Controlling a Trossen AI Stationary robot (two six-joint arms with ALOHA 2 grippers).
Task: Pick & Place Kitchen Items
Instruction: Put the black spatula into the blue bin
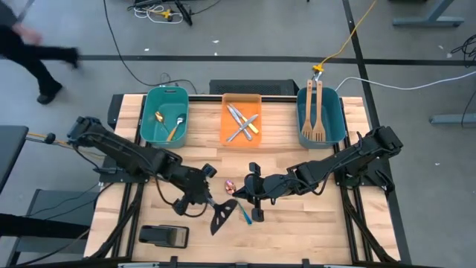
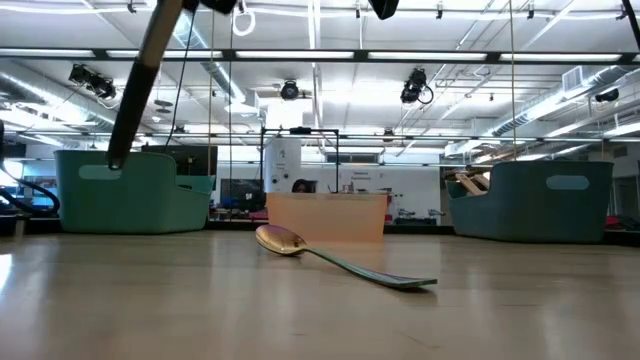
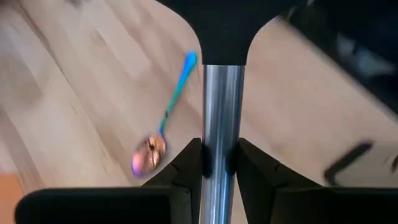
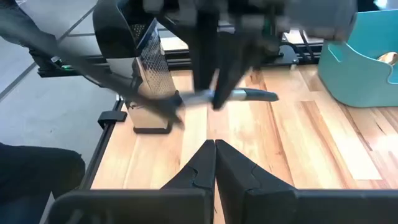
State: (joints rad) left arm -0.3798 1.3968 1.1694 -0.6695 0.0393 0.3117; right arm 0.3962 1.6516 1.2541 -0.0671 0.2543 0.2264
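Note:
The teal bin with wooden spatulas point(image 1: 322, 117) is too far away for my left gripper to reach. My right gripper should therefore open and grab the black spatula by its steel handle point(image 3: 222, 109).
My left gripper point(image 1: 207, 197) is shut on a black spatula point(image 1: 222, 216) with a steel handle, near the table's front middle. The blade points away from the fingers. In the low view the spatula point(image 2: 140, 80) hangs slanted, clear of the table. Beside it a spoon point(image 1: 236, 199) with a copper-pink bowl and a teal-blue handle lies flat on the wood; it also shows in the left wrist view point(image 3: 165, 124) and the low view point(image 2: 340, 262). Just right of the spoon, my right gripper point(image 1: 256, 208) point(image 4: 214, 149) is shut and holds nothing. My left gripper pinches the spatula's steel handle point(image 3: 221, 118) between its two fingers point(image 3: 186, 168), a short way below the black blade point(image 3: 224, 25). The fingers lie across the handle and slant down from the table's left. The spatula is lifted clear of the table, blade ahead of the fingers.
Three bins stand along the far edge: a teal one point(image 1: 163, 113) with spoons, an orange one point(image 1: 242, 117) with knives, and a teal one point(image 1: 321, 115) with wooden spatulas. A metal grater with a black top stands at the front left. A person point(image 1: 37, 52) walks beyond the table.

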